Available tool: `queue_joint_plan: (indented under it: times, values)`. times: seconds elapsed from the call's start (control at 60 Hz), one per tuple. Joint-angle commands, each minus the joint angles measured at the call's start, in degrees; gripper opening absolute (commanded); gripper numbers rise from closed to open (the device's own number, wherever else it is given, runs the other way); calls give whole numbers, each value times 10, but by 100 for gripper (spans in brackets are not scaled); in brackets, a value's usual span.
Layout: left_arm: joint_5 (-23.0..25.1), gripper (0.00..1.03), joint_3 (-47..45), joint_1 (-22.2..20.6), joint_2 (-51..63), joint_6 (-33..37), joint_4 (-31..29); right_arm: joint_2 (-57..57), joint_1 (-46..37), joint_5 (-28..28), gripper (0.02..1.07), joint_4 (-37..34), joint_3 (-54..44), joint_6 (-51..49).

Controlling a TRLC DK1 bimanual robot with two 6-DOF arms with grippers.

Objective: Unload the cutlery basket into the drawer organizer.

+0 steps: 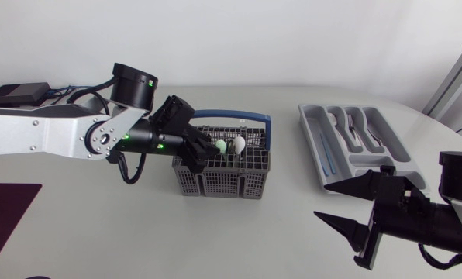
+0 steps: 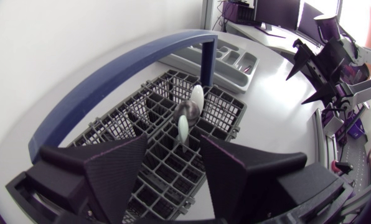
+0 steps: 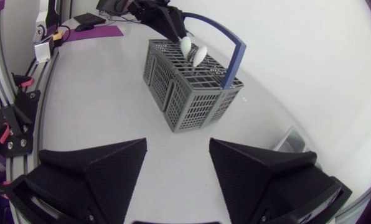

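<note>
The pale green spoon [image 2: 183, 129] stands up through an open grid slot [image 2: 184, 147], so I expect it to slip free when I lift it, leaving the white spoon standing.
A grey cutlery basket [image 1: 231, 174] with a blue handle [image 1: 239, 116] stands mid-table. White and grey spoon bowls [image 1: 228, 145] stick up out of it. My left gripper [image 1: 203, 155] hovers open over the basket's left part, just left of the spoons. In the left wrist view the spoons [image 2: 185, 121] stand just ahead of the open left gripper [image 2: 173, 171], over the basket [image 2: 129, 124]. The grey drawer organizer [image 1: 324, 147] lies at the right with cutlery [image 1: 363, 132] in it. My right gripper [image 1: 346, 206] is open and empty near the front right, with the basket [image 3: 192, 93] well ahead of it [image 3: 176, 165].
A dark purple mat [image 1: 6, 209] lies at the table's left front edge. Open tabletop stretches between basket and organizer. The organizer's corner [image 3: 291, 140] shows beside my right gripper.
</note>
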Motion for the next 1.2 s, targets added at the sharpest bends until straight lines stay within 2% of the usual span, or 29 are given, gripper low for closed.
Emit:
queue_joint_plan:
  times: [0.0, 0.15, 0.25, 0.383, 0.65, 0.8, 0.883, 1.017, 1.183]
  values:
    - [4, 73, -23, -5, 14, 12, 18, 4, 3, -2, 75, 9, -18, 4]
    - [3, 72, -36, -13, 16, 12, 40, 6, 2, -2, 75, 12, -17, 4]
    - [2, 59, -44, -17, 18, 13, 59, 13, 2, -2, 75, 17, -18, 4]
    - [-2, 49, -46, -17, 18, 14, 74, 23, 2, -2, 75, 23, -13, 4]
    - [-4, 49, -46, -24, 27, 13, 97, 42, 2, -2, 75, 38, -11, 4]
    - [-7, 47, -47, -27, 29, 14, 107, 52, 2, -2, 75, 43, -9, 3]
    - [-11, 41, -47, -26, 29, 13, 114, 54, 2, -2, 75, 45, -9, 3]
    - [-12, 40, -50, -26, 29, 13, 120, 61, 2, -2, 75, 50, -7, 3]
    - [-15, 25, -54, -25, 29, 11, 129, 68, 3, -2, 75, 53, -7, 2]
